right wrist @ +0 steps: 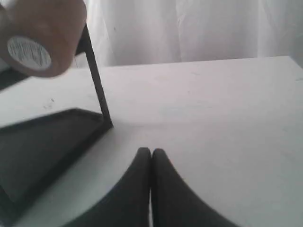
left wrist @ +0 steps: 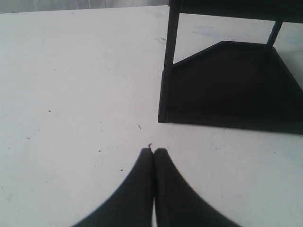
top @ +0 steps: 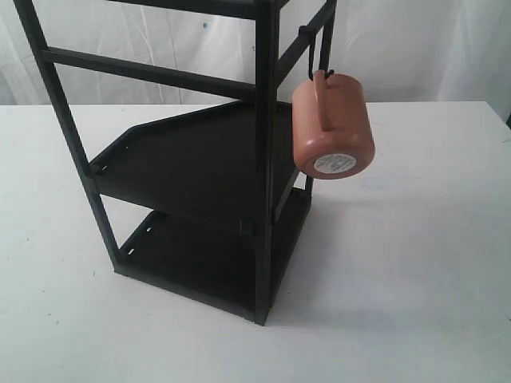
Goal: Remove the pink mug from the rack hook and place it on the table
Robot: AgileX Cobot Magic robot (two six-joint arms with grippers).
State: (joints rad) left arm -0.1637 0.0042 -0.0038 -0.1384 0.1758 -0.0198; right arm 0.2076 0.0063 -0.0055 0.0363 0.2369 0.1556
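Observation:
My right gripper needs to swing outward, open and come up facing the mug's loop handle [top: 322, 100], because it is shut and points past the pink mug's base [top: 334, 163].
The pink mug [top: 333, 124] hangs by its loop handle from the rack hook [top: 321, 49] on the right side of the black rack [top: 200, 159], its white base sticker turned toward the camera. The right wrist view catches the mug [right wrist: 40, 35] at one corner, blurred, above the rack's lower shelf [right wrist: 42, 146]. Neither gripper shows in the exterior view. My left gripper [left wrist: 154, 151] is shut and empty over the white table [left wrist: 71, 94], short of the rack's bottom shelf [left wrist: 227, 90]. My right gripper [right wrist: 151, 151] is shut and empty too, well apart from the mug.
The rack stands mid-table on the white table [top: 415, 263] with two flat shelves and upright square bars. A white curtain [right wrist: 189, 28] hangs behind the table's far edge.

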